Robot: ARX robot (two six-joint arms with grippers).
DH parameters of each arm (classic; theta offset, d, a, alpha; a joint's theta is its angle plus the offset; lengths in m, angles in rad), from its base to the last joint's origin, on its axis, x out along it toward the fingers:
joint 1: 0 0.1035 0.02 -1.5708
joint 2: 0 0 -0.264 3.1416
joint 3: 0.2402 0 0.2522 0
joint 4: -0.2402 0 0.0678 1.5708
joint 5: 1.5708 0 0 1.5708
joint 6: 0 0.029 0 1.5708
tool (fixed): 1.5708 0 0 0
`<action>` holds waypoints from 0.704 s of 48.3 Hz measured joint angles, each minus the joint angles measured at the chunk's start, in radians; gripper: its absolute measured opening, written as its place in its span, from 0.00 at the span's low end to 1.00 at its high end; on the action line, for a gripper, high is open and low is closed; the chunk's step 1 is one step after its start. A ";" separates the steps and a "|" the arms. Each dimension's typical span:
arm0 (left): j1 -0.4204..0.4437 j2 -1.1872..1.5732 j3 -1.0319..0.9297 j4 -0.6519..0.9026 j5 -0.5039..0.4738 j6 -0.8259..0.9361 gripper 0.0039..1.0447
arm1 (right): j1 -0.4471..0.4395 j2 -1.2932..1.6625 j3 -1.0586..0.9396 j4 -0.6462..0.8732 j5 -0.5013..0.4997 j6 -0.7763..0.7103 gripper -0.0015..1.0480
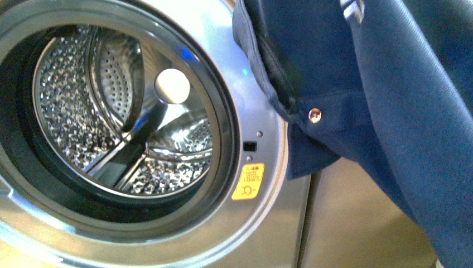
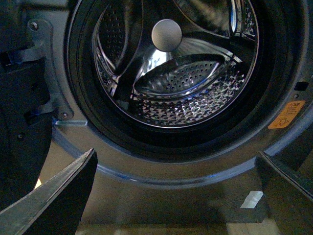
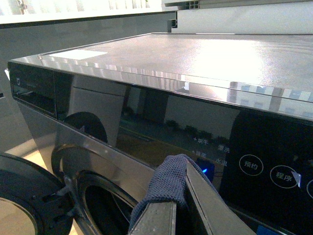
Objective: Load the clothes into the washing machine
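Observation:
The clothes hang down long and limp beyond the yellow sticker, so I expect them to drag out over the porthole's rim when I carry one end in.
The washing machine (image 1: 268, 223) is silver-grey and fills the front view. Its round porthole stands open onto the perforated steel drum (image 1: 111, 111), with a yellow sticker (image 1: 249, 181) beside the rim. The clothes (image 1: 390, 95), dark navy and limp, hang at the upper right in front of the machine's face, a metal snap button (image 1: 314, 115) showing. In the right wrist view my right gripper (image 3: 178, 190) is shut on a fold of the clothes (image 3: 164, 183), up by the dark control panel (image 3: 254, 156). My left gripper (image 2: 176, 196) is open and empty, low before the drum (image 2: 176, 78).
The washer's door (image 3: 22, 196) hangs open at one side of the porthole. A plain grey panel (image 1: 362, 223) adjoins the washer on the right. The machine's flat top (image 3: 195, 54) is bare and shiny. A white tape patch (image 2: 252, 199) lies low under the porthole rim.

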 joint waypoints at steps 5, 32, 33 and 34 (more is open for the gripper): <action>0.000 0.000 0.000 0.000 0.000 0.000 0.94 | 0.000 0.000 0.000 0.000 0.000 0.000 0.03; 0.214 0.514 0.156 0.493 0.607 -0.085 0.94 | -0.001 0.000 0.000 0.000 0.003 0.000 0.03; 0.214 0.541 0.167 0.515 0.607 -0.084 0.94 | -0.001 0.000 0.000 0.000 0.003 0.000 0.03; 0.213 0.566 0.181 0.533 0.608 -0.084 0.94 | -0.001 0.000 0.000 0.000 0.003 0.000 0.03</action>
